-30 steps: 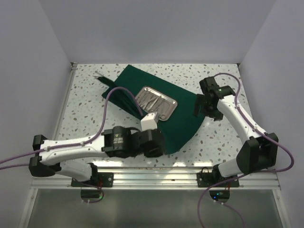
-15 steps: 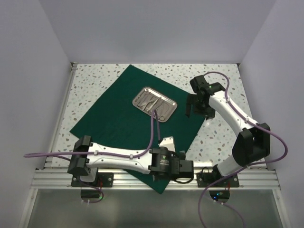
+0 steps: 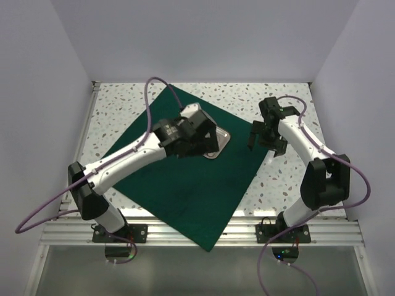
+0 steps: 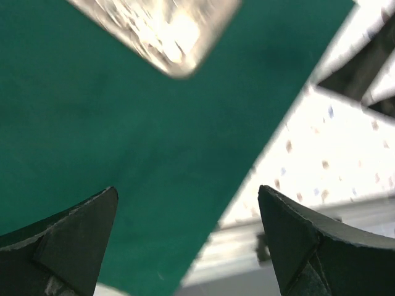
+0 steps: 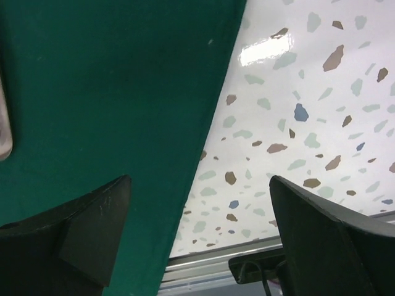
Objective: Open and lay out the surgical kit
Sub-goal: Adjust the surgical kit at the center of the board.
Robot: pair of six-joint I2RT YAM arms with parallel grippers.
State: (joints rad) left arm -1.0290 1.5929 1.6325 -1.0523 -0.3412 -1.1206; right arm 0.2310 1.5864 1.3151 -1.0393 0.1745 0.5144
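My gripper will drag the steel tray (image 3: 221, 143) along and turn it when I pull the cloth's corner, since the tray sits on the dark green cloth (image 3: 199, 194).
The surgical kit's dark green cloth (image 3: 185, 185) lies spread flat on the speckled table, its near corner hanging over the front rail. The shiny steel tray (image 3: 219, 140) sits on the cloth's far part, half covered by my left arm. My left gripper (image 3: 197, 143) hovers over the tray's left side. In the left wrist view it (image 4: 188, 240) is open with only cloth (image 4: 92, 123) below, and the tray (image 4: 160, 31) shows as a blur at the top. My right gripper (image 3: 264, 137) hangs open (image 5: 200, 234) above the cloth's right edge (image 5: 123, 92). The instruments cannot be made out.
Bare terrazzo table (image 3: 284, 179) lies right of the cloth and along the far left. An aluminium rail (image 3: 203, 231) runs along the near edge. White walls close in the left, back and right. Purple cables loop off both arms.
The cloth, folded over a second ago, now lies flat. My left arm swung from the cloth's near corner up to the tray, its gripper now open. My right gripper shifted slightly along the right edge.
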